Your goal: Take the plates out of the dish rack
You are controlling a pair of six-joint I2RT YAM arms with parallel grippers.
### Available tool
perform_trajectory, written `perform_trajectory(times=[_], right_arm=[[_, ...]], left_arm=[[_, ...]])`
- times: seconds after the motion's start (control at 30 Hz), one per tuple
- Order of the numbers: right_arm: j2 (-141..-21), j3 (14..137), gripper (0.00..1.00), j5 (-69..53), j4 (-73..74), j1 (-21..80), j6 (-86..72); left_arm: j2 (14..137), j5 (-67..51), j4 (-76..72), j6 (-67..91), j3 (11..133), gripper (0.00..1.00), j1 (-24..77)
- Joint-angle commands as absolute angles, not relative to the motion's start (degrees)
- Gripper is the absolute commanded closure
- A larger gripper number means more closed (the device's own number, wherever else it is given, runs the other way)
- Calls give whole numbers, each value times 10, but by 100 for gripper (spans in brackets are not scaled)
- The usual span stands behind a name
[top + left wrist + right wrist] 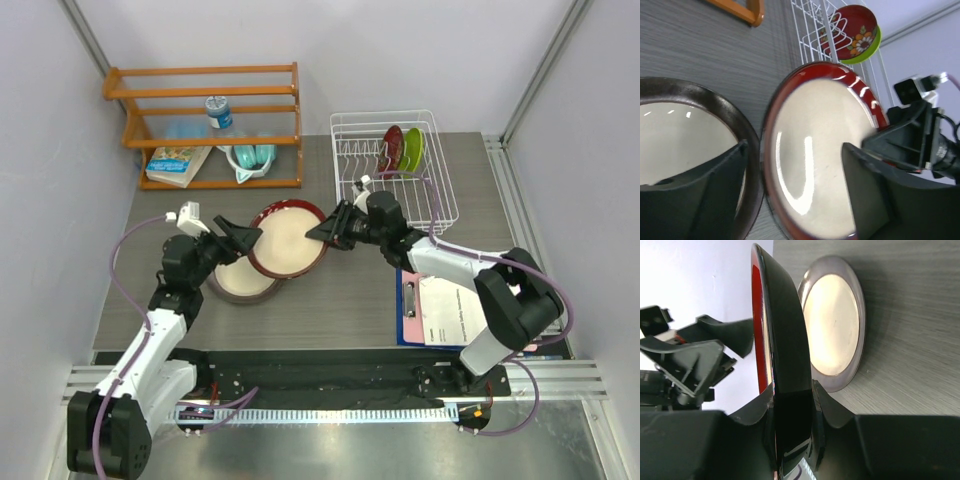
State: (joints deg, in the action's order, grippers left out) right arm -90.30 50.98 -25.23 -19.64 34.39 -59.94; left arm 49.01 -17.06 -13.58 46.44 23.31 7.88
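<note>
My left gripper should close on the maroon plate's free edge (253, 257) before my right gripper opens, because the maroon plate is only partly over the grey plate (242, 281).
The maroon-rimmed plate (288, 238) is held above the table, its left edge over the grey-rimmed plate (240, 283), which lies flat. My right gripper (326, 231) is shut on the maroon plate's right rim, seen edge-on in the right wrist view (782, 340). My left gripper (243, 240) is open, with its fingers (715, 185) straddling the maroon plate's (820, 145) left edge. The white dish rack (430, 195) holds the dark red plate (392, 147) and the lime green plate (412, 149), both upright.
An orange wooden shelf (205, 95) at the back left holds a bottle (218, 110), a book (178, 164) and a teal item (250, 157). A blue clipboard with paper (445, 315) lies under the right arm.
</note>
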Motion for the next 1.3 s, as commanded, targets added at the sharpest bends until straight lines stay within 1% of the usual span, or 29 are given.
perform_trajectory(times=[0.0,0.07,0.13,0.17,0.33,0.43,0.47,0.5,0.57,0.67,0.73,0.83,0.87,1.0,1.2,1.23,1.27], right_arm=[[-903,531,99,-283,-361,355,-651],[-914,533,99,-296,-396,358,-663],[-915,538,99,-299,-395,359,-661],[-910,543,99,-297,-384,359,-657],[-904,556,99,-296,-355,359,-640],[-902,555,99,-299,-360,359,-636],[-902,556,99,-303,-364,359,-636],[-900,558,99,-304,-364,359,-634],[-897,565,99,-301,-349,359,-619],[-892,576,99,-304,-334,359,-605],[-896,579,99,-320,-340,359,-608],[-896,576,99,-325,-350,359,-610],[-896,574,99,-326,-345,359,-605],[-899,581,99,-352,-341,359,-590],[-898,582,99,-359,-342,359,-584],[-897,582,99,-359,-338,359,-584],[-896,584,99,-358,-337,359,-584]], left_arm=[[493,-203,-203,482,229,32,83],[496,-208,-209,486,222,37,83],[495,-209,-207,487,220,35,83],[492,-209,-205,486,218,32,83],[490,-206,-189,483,212,30,83],[494,-213,-190,489,208,37,83],[495,-215,-190,491,207,47,83],[495,-218,-190,491,206,50,83],[491,-215,-187,491,200,52,83],[486,-211,-173,489,201,64,83],[489,-211,-169,487,202,76,83],[507,-221,-166,485,211,98,84],[513,-223,-164,485,213,100,84],[540,-237,-169,479,228,100,88],[583,-273,-179,467,247,100,100],[586,-273,-178,468,249,92,101],[591,-273,-178,470,250,82,102]])
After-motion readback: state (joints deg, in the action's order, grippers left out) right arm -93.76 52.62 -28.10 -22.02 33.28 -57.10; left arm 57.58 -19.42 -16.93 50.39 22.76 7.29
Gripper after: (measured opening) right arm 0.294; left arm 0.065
